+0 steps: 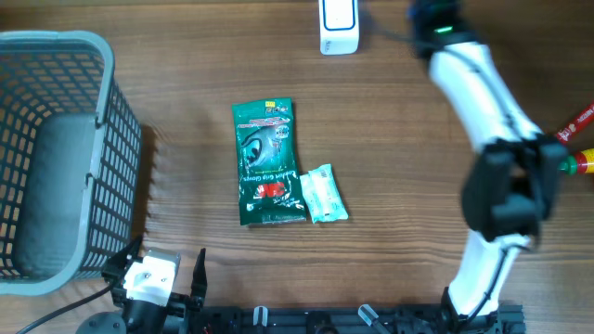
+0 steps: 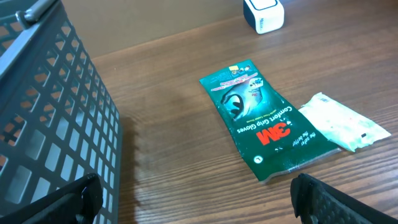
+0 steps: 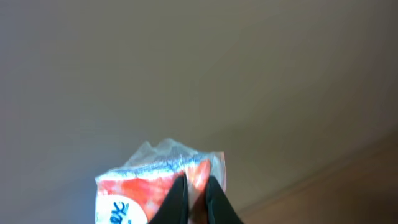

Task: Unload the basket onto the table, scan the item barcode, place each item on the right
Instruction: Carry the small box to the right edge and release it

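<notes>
The red-and-white packet [image 3: 138, 191] is clear of the scanner and the way is open. My right gripper should go on to the capped bottle [image 1: 581, 162] before it lets go beside it.
My right gripper [image 3: 196, 186] is shut on a red-and-white plastic packet [image 3: 143, 190] with blue lettering, and holds it up in the air against a plain wall. From overhead the packet [image 1: 581, 121] is out of view, with the right gripper [image 1: 555, 156] at the top edge. The white scanner [image 1: 338, 24] stands at the far edge of the table, also seen in the left wrist view as the scanner [image 2: 263, 14]. My left gripper [image 2: 199, 205] is open and holds nothing, well above the wood near the front left. No barcode is visible.
A green 3M glove packet [image 1: 267, 162] [image 2: 261, 118] lies mid-table with a small white wipe packet [image 1: 323, 193] [image 2: 345, 121] against its right side. A grey mesh basket [image 1: 102, 139] [image 2: 56, 118] stands at the left, close to my left gripper [image 1: 162, 278].
</notes>
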